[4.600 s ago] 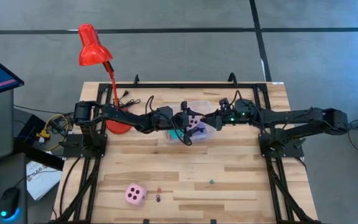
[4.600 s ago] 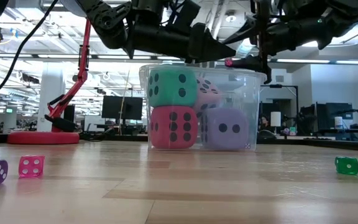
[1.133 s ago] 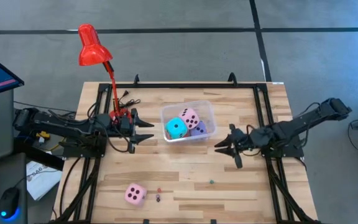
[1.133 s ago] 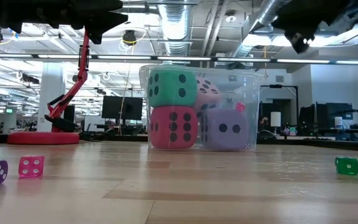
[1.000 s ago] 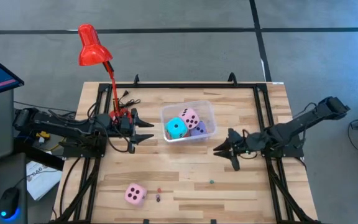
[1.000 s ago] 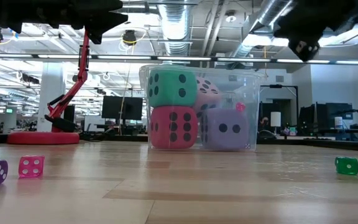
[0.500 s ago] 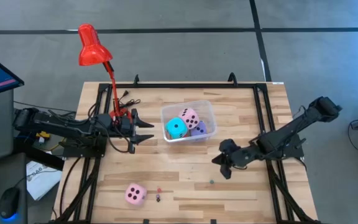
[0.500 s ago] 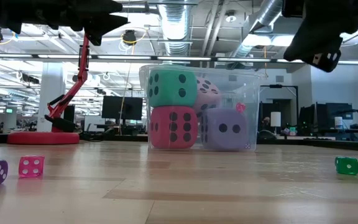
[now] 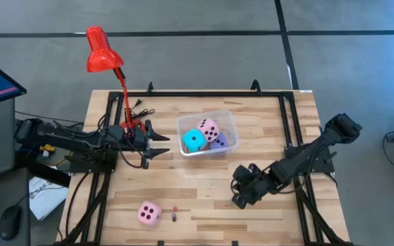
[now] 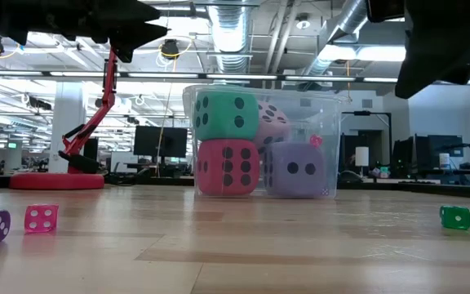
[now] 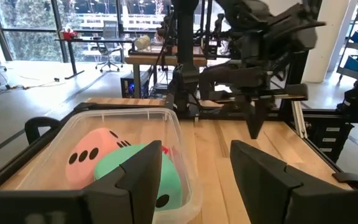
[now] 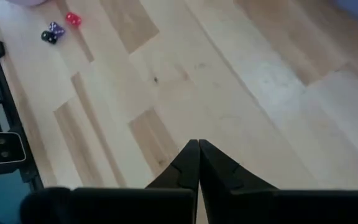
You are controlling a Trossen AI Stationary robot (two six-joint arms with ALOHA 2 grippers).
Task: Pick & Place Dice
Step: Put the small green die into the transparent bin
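My right gripper's shut fingers (image 12: 199, 142) are empty, so next I open them and lower them around the green die (image 10: 455, 216) again before I go to the clear box.
A clear plastic box (image 9: 228, 121) stands at the table's middle, holding a cyan die (image 9: 194, 141), a pink die (image 9: 209, 129) and a lavender die (image 9: 219, 142); the low view also shows a red die (image 10: 227, 167) at the bottom and a small pink one. Another pink die (image 9: 148, 212) rests on the table near the front left. My right gripper (image 9: 237, 202) hangs shut above bare wood, right of that die, slanting down; its fingertips (image 12: 190, 152) meet. My left gripper (image 9: 164, 143) stands open and level, left of the box, pointing at it.
Small dice lie near the front edge: a red one (image 9: 175, 210) and a dark one (image 9: 174, 219) beside the pink die, a green one (image 10: 455, 216) farther right. A red desk lamp (image 9: 101, 51) stands at the back left. Bare wood lies between box and front edge.
My right gripper has swung from beside the box toward the table's near edge and a little left, tipping from nearly level to slanting down, rolling, and shutting its fingers on nothing. The dice and the box have stayed where they were.
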